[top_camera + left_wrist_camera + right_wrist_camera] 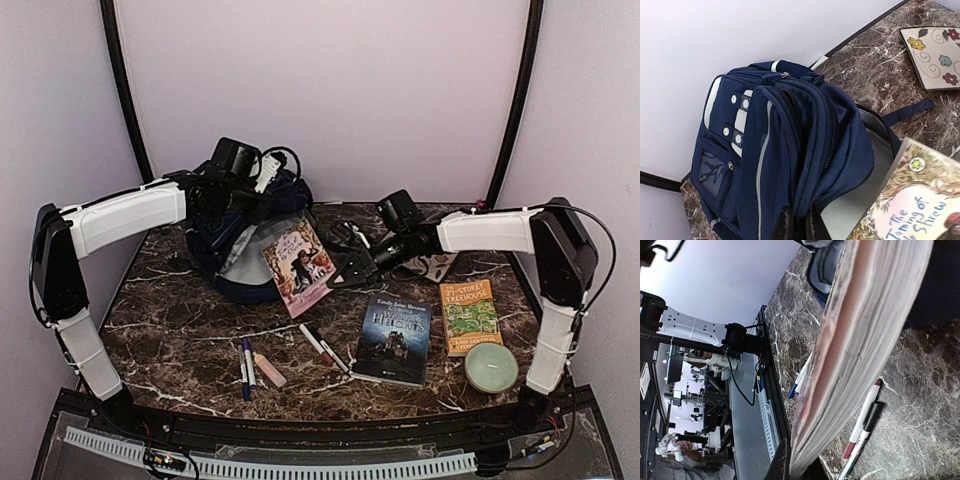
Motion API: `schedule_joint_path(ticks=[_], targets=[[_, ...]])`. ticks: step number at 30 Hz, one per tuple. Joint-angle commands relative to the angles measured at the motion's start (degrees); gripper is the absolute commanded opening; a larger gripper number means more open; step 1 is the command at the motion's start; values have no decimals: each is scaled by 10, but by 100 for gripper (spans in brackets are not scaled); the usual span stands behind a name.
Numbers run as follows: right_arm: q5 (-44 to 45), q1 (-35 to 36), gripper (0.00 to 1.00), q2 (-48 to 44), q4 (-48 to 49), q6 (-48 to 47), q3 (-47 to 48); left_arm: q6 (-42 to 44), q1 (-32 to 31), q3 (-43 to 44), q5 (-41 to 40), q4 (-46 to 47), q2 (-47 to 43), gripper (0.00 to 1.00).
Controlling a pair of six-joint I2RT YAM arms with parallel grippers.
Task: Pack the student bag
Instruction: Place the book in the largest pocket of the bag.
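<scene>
My right gripper should keep pushing the paperback in until it rests against the bag's grey lining [248,262], because the paperback's far edge [287,234] is facing the bag's opening.
The student bag [207,247], navy with white trim, stands at the back left with its main compartment gaping and grey lining showing. My left gripper [802,227] is shut on a fold of the bag's [780,150] upper fabric, holding the mouth open; in the top view this gripper [256,205] sits over the bag. My right gripper [341,271] is shut on a pink-covered paperback [298,266], "The Taming of the Shrew", tilted with its far edge at the bag's opening. In the right wrist view the book's page edge [865,335] runs up from the gripper [800,470].
On the marble table lie a dark blue book [393,338], an orange book [469,316], a green bowl [491,366], two pens [325,347], blue markers [246,366] and a pale pink highlighter [268,369]. A flowered plate [935,55] sits behind the right arm.
</scene>
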Motion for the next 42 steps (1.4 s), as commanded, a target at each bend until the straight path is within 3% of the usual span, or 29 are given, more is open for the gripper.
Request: schedule_joint_path(ticks=[1,17,23,34,42], targets=[[-31,13,0,51,32,39,46,-4,2,40,8,52,-51,0],[-7,15,0,275,107,181,301,-23,2,-5,57,45,-119,0],[44,14,0,363,63,172,422,-21,1,-37,60,53,-148,0],[110,14,0,449,32,120,506,-20,-2,-74,77,45,-175,0],[113,20,0,485,88,162,534,-30,-12,-100,79,68,-175,0]])
